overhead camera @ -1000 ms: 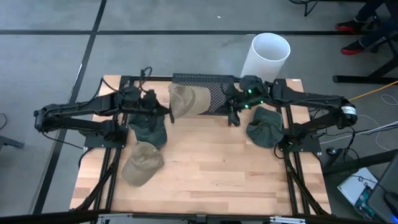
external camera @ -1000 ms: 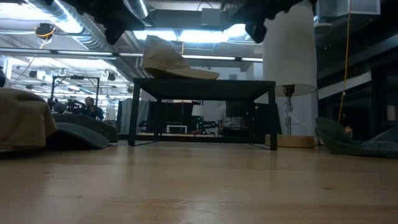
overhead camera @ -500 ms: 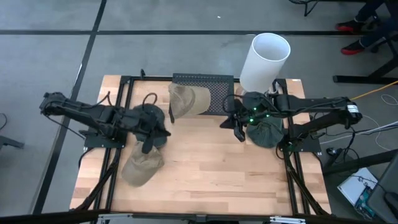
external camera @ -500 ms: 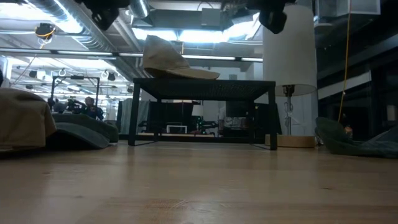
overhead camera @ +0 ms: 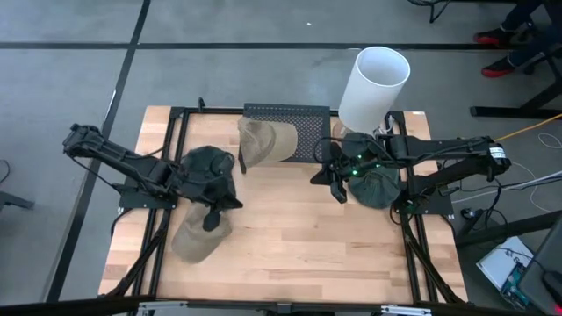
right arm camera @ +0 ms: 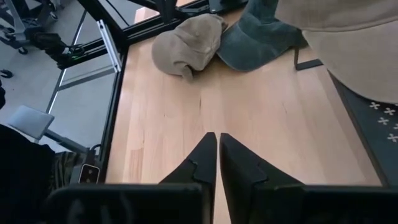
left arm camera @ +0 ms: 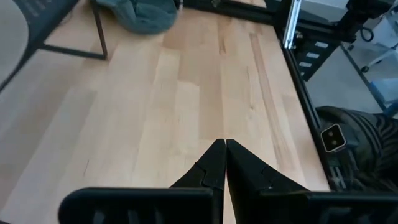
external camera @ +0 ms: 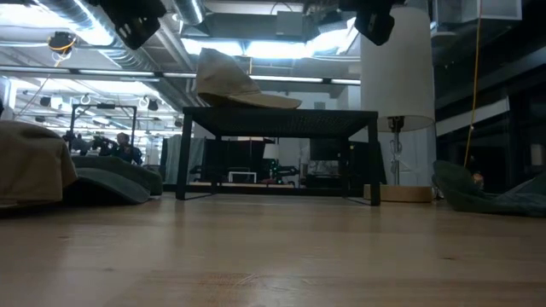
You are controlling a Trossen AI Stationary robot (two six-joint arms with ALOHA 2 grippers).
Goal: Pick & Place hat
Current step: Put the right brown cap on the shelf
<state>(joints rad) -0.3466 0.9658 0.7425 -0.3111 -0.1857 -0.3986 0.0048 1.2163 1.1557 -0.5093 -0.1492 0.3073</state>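
Note:
The tan hat's top point(external camera: 218, 75) is tipped up at the end of the black mesh rack, so my left gripper should go back and lightly push the hat's outer side point(overhead camera: 245, 140) until the hat lies flatter.
A tan hat point(overhead camera: 268, 140) rests on the left part of the black mesh rack point(overhead camera: 303, 112) at the table's far edge, also in the low view point(external camera: 235, 81). Another tan hat point(overhead camera: 195, 235) and a dark green hat point(overhead camera: 209, 165) lie on the wood at the left. A second green hat point(overhead camera: 378, 186) lies at the right. My left gripper point(overhead camera: 211, 221) hovers shut over the near tan hat's edge, its fingers together point(left arm camera: 224, 148). My right gripper point(overhead camera: 339, 191) hangs shut over bare wood beside the right green hat, its fingers together too point(right arm camera: 216, 138). Neither holds anything.
A tall white cylinder point(overhead camera: 374, 81) stands at the far right beside the rack. Black frame rails point(overhead camera: 167, 219) run along the table's left and right sides. Bare wood point(overhead camera: 290, 237) spreads across the table's middle and near part.
My left gripper has swung from beside the rack's left end toward the table's near edge, past the left green hat, to above the near tan hat. My right gripper has drawn back from the rack toward the near edge, then held still. No hat has moved.

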